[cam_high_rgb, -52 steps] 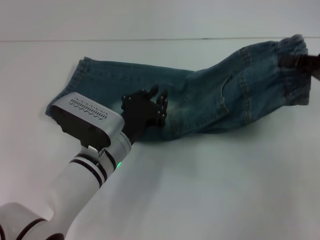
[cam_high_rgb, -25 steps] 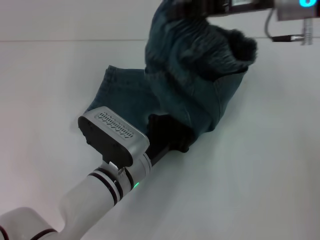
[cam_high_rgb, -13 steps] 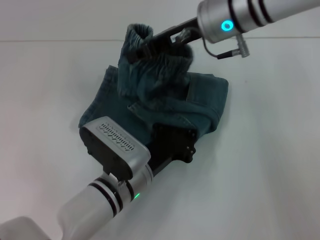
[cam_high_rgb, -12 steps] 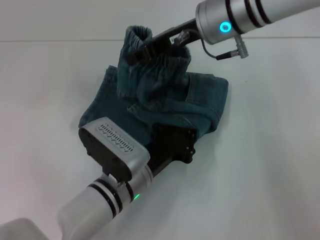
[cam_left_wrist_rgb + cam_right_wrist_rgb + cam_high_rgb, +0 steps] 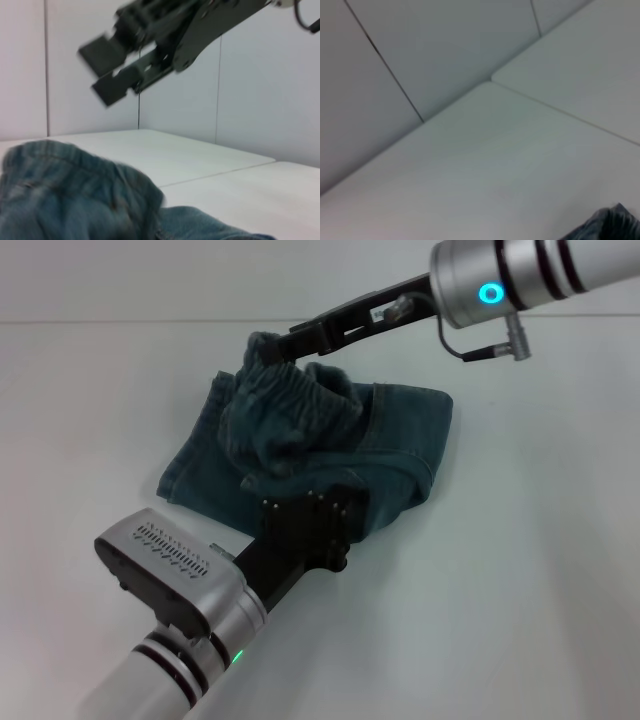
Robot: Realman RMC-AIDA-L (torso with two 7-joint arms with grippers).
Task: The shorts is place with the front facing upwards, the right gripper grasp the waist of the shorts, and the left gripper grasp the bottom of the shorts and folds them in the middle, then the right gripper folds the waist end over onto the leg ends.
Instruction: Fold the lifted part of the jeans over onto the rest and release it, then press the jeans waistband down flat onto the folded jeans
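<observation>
The gathered waist point(image 5: 288, 420) is bunched up and crooked on the leg ends, so my left gripper needs to reach for the waist's far side point(image 5: 256, 346) and pull it closer.
The blue denim shorts point(image 5: 400, 435) lie folded on the white table. Their gathered waist point(image 5: 285, 420) is bunched on top of the leg ends point(image 5: 195, 475) at the left. My right gripper point(image 5: 272, 348) reaches in from the upper right and hovers just above the waist. The left wrist view shows the right gripper point(image 5: 112, 70) open and clear of the waist point(image 5: 75, 185). My left gripper point(image 5: 310, 525) rests at the near edge of the folded shorts. A corner of the shorts point(image 5: 610, 220) shows in the right wrist view.
The white table point(image 5: 520, 580) stretches bare to the right and front of the shorts. Its far edge meets a pale wall point(image 5: 150, 280) behind them. The left arm's silver wrist housing point(image 5: 170, 565) sits at the lower left.
The right gripper carried the waist over to the left, lowered it onto the leg ends and opened. The left arm has drawn back toward the near left.
</observation>
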